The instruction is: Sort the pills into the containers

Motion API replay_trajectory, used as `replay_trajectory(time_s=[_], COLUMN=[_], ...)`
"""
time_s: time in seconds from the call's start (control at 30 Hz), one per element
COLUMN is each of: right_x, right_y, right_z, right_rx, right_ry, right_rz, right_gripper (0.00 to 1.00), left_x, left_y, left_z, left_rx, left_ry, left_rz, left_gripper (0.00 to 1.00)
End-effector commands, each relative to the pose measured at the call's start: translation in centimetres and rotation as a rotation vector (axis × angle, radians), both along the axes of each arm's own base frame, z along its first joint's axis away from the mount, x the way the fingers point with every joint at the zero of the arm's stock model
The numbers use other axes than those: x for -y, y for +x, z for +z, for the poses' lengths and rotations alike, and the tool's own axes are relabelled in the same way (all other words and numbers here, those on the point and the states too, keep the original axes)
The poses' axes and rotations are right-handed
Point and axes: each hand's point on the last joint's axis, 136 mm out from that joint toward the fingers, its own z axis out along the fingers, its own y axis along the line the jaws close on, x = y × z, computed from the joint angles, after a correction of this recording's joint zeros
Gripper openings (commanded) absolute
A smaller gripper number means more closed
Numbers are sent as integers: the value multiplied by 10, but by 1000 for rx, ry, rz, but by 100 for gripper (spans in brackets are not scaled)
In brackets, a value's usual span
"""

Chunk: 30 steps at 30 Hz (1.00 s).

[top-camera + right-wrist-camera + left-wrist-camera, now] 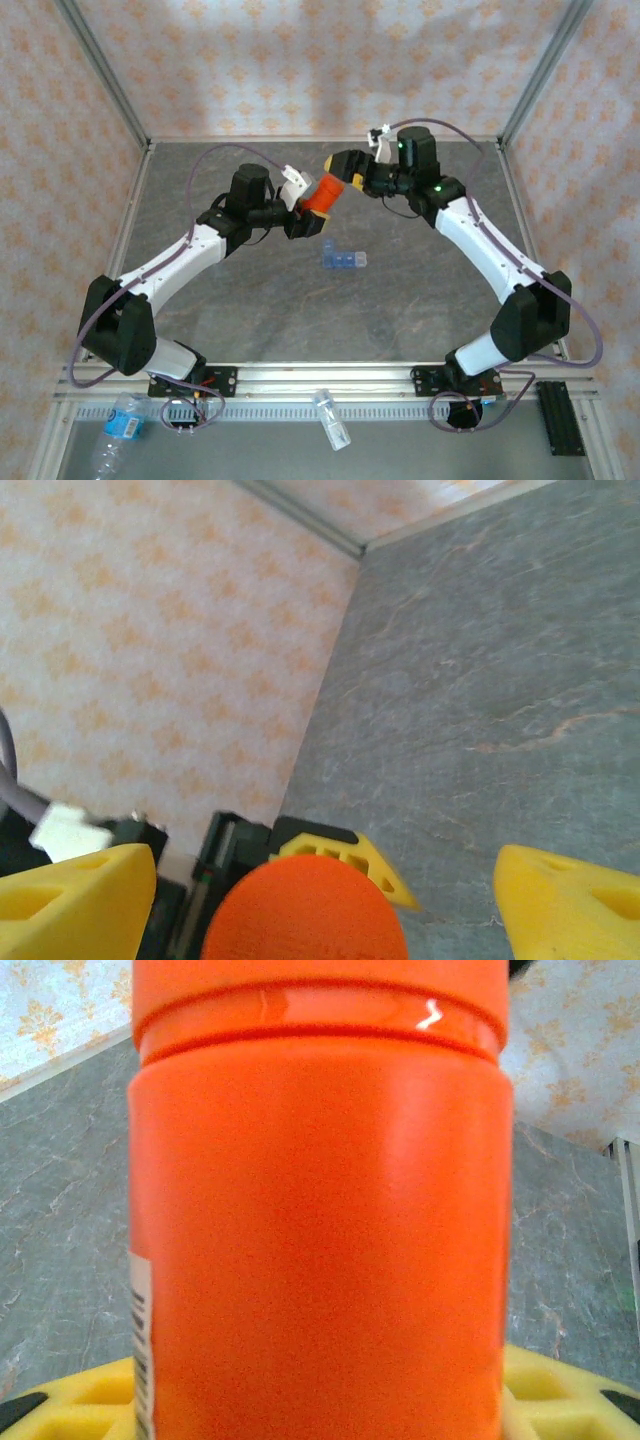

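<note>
The orange cap (306, 912) sits at a slant to my right gripper, so I should keep that gripper open and swing it in line with the vial (323, 194) before I grip.
My left gripper (318, 200) is shut on an orange cylindrical vial (322, 195) and holds it above the table's far middle. In the left wrist view the vial (320, 1230) stands right before the camera, with yellow fingers (70, 1405) at its lower corners. My right gripper (345, 165) is open just beyond the vial's top end. Its yellow fingertips (575, 905) stand wide on either side of the orange cap (305, 910) without touching it. The blue containers (343, 259) lie on the grey table below both grippers. The pills are hidden.
A clear water bottle (118, 430) and a small clear vial (332, 418) lie on the front rail below the arm bases. Patterned walls and metal posts (100, 70) close in the table on three sides.
</note>
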Motion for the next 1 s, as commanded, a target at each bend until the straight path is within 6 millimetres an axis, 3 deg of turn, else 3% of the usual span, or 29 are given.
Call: replay_trajectory(time_s=[0.0,0.17,0.37,0.63,0.77,0.97], right_x=[32,33,11,-9,-9,-14], right_y=[1,0,-1,-8,-9,-11], right_z=[23,8,-7,-12,-15,-16], right_rx=[-100,-195,-213,-212,-214,-181], right_ry=[-41,-126,-186,-194,-192,-173], right_rz=[-208,-310,-283,-230,-225,-194], right_gripper=[88,88,87,81,73,45], left_x=[2,3,4,4,3,3], left_y=[4,7,8,8,9,9], left_z=[33,30,31,30,30,29], left_rx=[86,81,77,77,78,76], left_ry=[-49,-40,-43,-40,-38,-40], left_rz=[-9,-5,-4,-3,-2,-1], left_gripper=[0,0,0,0,0,0])
